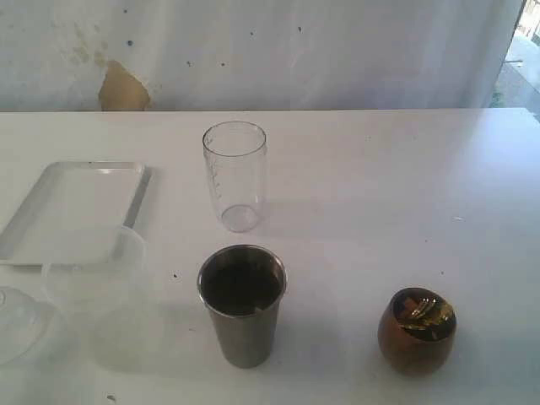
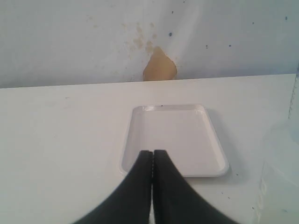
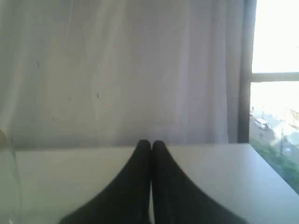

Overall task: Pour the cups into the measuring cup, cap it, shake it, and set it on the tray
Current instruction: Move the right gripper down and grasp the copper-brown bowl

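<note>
My gripper will pour the brown wooden cup (image 1: pixel 415 346), and loose solid pieces should fall out in batches, because gold and reddish chunks (image 1: pixel 423 313) lie mixed up at the cup's opening.
The clear measuring cup (image 1: pixel 235 175) stands upright and uncapped at the table's middle back. In front of it stands the steel tumbler (image 1: pixel 242 305) with dark contents. The brown wooden cup (image 1: pixel 417 330) sits at the front right. The white tray (image 1: pixel 72 207) lies flat at the left and also fills the centre of the left wrist view, tray (image 2: pixel 175 139). My left gripper (image 2: pixel 153 152) is shut and holds nothing, its tips above the tray's near edge. My right gripper (image 3: pixel 151 143) is shut and empty over bare table. Neither gripper shows in the exterior view.
A wide frosted plastic container (image 1: pixel 95 272) stands at the front left, just in front of the tray, with a clear lid-like piece (image 1: pixel 15 321) at the left edge. A white curtain hangs behind the table. A window (image 3: pixel 275 93) lies at the right.
</note>
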Robot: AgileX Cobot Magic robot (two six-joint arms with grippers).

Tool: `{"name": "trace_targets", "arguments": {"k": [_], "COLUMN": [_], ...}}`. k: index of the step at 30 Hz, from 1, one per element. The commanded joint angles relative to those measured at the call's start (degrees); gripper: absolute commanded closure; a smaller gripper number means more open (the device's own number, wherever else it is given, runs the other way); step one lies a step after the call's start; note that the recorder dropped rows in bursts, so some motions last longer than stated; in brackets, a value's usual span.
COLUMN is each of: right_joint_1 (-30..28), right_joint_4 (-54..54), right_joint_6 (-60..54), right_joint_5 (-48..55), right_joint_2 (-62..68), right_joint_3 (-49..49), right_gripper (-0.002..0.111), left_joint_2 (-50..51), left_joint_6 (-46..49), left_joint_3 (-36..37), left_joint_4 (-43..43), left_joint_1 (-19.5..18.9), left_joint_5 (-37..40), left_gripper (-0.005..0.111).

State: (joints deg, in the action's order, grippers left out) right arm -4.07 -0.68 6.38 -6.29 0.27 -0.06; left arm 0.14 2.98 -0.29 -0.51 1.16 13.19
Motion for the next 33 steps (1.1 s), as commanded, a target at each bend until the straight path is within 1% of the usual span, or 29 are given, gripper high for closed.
{"name": "trace_targets", "arguments": {"k": [1,2,3,5,7,8,9,10,12,14,16,19,21,23,26,27,28,29,30,31,32,33], "right_joint_1": [-0.4,-0.3,0.2,1.5,3.0,3.5,4.1,4.6,5.6,6.8,8.4,10.4,10.9,10.9,10.9,10.9,10.9,10.9,10.9,10.9,10.9,10.9], "right_joint_4": [0.7,0.7,0.3,-1.8,-5.6,-6.5,-6.8,-6.8,-7.4,-10.5,-17.1,-29.7,-33.0,-33.6,-32.8,-32.4,-32.1,-31.9,-29.2,-28.1,-24.1,-22.3], "right_joint_6": [4.7,5.1,6.1,7.4,8.2,8.8,9.5,10.8,12.6,14.3,18.3,24.4,24.7,23.6,16.7,15.6,12.8,12.0,10.1,9.3,5.1,3.2], "right_joint_5": [-4.0,-4.1,-4.8,-6.2,-8.1,-8.7,-9.3,-9.5,-9.5,-9.5,-11.2,-18.6,-22.4,-23.4,-25.3,-27.0,-32.2,-33.7,-35.7,-35.6,-35.8,-35.8], "right_joint_2": [-0.3,-0.3,-0.3,-0.3,1.2,2.6,4.1,5.8,9.4,14.0,19.8,29.4,35.3,41.3,50.7,53.0,58.3,60.8,64.9,66.3,69.2,70.2], "right_joint_3": [0.1,0.1,0.1,0.1,0.1,0.1,0.1,0.1,0.1,0.1,0.1,0.1,0.1,0.1,0.1,0.1,0.1,0.1,0.1,0.1,0.1,0.1], "right_gripper": [0.108,0.106,0.101,0.084,0.056,0.043,0.028,0.016,0.004,0.003,0.003,0.003,0.003,0.003,0.003,0.003,0.003,0.003,0.003,0.003,0.003,0.003], "left_joint_2": [-0.1,-0.1,-0.1,-0.1,-0.1,-0.1,-0.1,-0.1,-0.1,-0.1,-0.1,-0.1,-0.1,-0.1,-0.1,-0.1,-0.1,-0.1,-0.1,-0.1,-0.1,-0.1], "left_joint_6": [-0.1,-0.1,-0.1,-0.1,-0.1,-0.1,-0.1,-0.1,-0.1,-0.1,-0.1,-0.1,-0.1,-0.1,-0.1,-0.1,-0.1,-0.1,-0.1,-0.1,-0.1,-0.1], "left_joint_3": [0.3,0.3,0.3,0.3,0.3,0.3,0.3,0.3,0.3,0.3,0.3,0.3,0.3,0.3,0.3,0.3,0.3,0.3,0.3,0.3,0.3,0.3], "left_joint_4": [0.1,0.1,0.1,0.1,0.1,0.1,0.1,0.1,0.1,0.1,0.1,0.1,0.1,0.1,0.1,0.1,0.1,0.1,0.1,0.1,0.1,0.1], "left_joint_1": [0.1,0.1,0.1,0.1,0.1,0.1,0.1,0.1,0.1,0.1,0.1,0.1,0.1,0.1,0.1,0.1,0.1,0.1,0.1,0.1,0.1,0.1], "left_joint_5": [0.1,0.1,0.1,0.1,0.1,0.1,0.1,0.1,0.1,0.1,0.1,0.1,0.1,0.1,0.1,0.1,0.1,0.1,0.1,0.1,0.1,0.1], "left_gripper": [0.106,0.106,0.106,0.106,0.106,0.106,0.106,0.106,0.106,0.106,0.106,0.106,0.106,0.106,0.106,0.106,0.106,0.106,0.106,0.106,0.106,0.106]}}
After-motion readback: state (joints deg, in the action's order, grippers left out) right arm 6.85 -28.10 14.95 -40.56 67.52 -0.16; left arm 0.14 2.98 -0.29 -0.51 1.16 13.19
